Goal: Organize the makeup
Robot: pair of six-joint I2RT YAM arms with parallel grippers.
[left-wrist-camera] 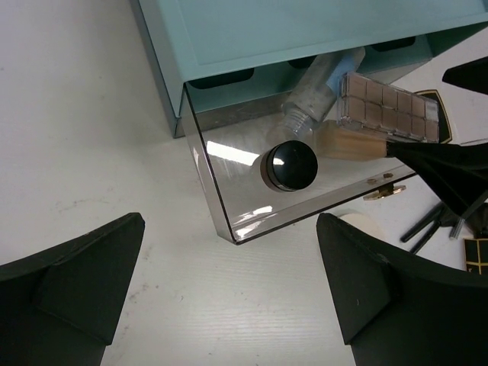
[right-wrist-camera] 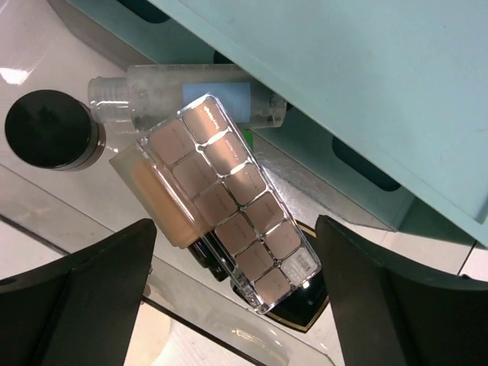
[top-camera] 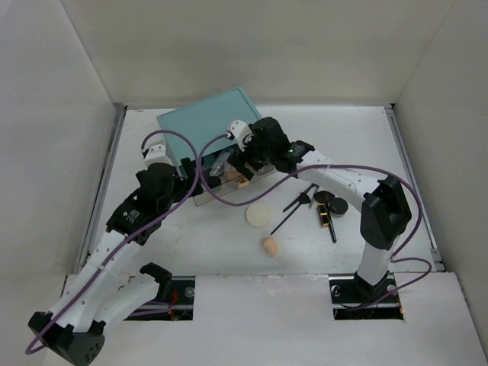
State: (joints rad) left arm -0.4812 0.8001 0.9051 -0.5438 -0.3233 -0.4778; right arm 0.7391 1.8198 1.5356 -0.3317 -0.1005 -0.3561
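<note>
The palette makes the drawer under my right gripper crowded, and the gap beside the black jar is free, so next my left gripper moves the gold-edged case there.
The teal box has its clear lower drawer pulled out. In the drawer lie a black round jar, a clear bottle, a tan cylinder, a clear palette of tan squares and a black gold-edged compact. My right gripper hangs open just above the palette, not touching it. My left gripper is open and empty over the bare table by the drawer's front left corner. A cream puff, a peach sponge, black makeup brushes and black compacts lie on the table.
White walls enclose the table on the left, back and right. The right arm arches over the loose items at the right. The drawer's gold handle shows at its front edge.
</note>
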